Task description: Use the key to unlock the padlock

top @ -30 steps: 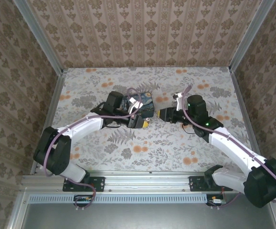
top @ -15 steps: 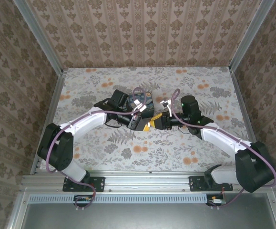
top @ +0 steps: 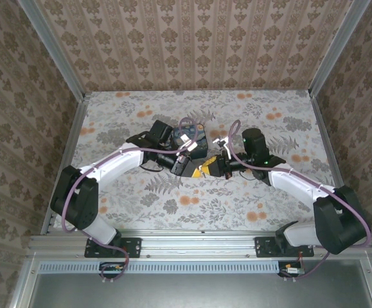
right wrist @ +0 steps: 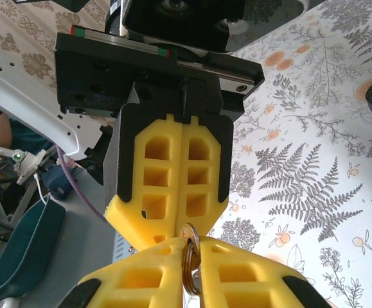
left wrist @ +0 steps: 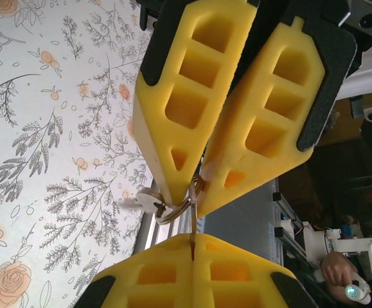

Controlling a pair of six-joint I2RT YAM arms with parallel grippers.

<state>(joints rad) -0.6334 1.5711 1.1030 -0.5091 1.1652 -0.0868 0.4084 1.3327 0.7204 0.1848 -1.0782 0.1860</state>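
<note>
My left gripper should hold the key's blade while my right gripper takes hold of the head (right wrist: pixel 190 233) again, because the wire ring (right wrist: pixel 188 272) is stuck beside the key's head in my right gripper.
Both grippers meet above the middle of the table. My left gripper (top: pixel 197 169) (left wrist: pixel 192 239) is shut on the thin blade of the small metal key (left wrist: pixel 193 221). My right gripper (top: pixel 206 171) (right wrist: pixel 191 247) faces it tip to tip, its yellow fingers (left wrist: pixel 173 122) pinched on the key's round head (right wrist: pixel 189 234) and its wire ring (left wrist: pixel 173 210). A second pale key (left wrist: pixel 141 200) dangles from that ring. The left gripper's shut fingers (right wrist: pixel 166 173) stand just beyond the key head in the right wrist view. The padlock is hidden.
A dark blue painted box (top: pixel 191 136) stands just behind the grippers, partly under the left arm's purple cable (top: pixel 187 122). The floral tabletop (top: pixel 250 205) is walled by patterned panels at the back and sides. An aluminium rail (top: pixel 198 239) runs along the near edge.
The right arm swung left until its fingertips met the left gripper, and its jaws closed on the key's head. The left arm shifted slightly, still shut on the key.
</note>
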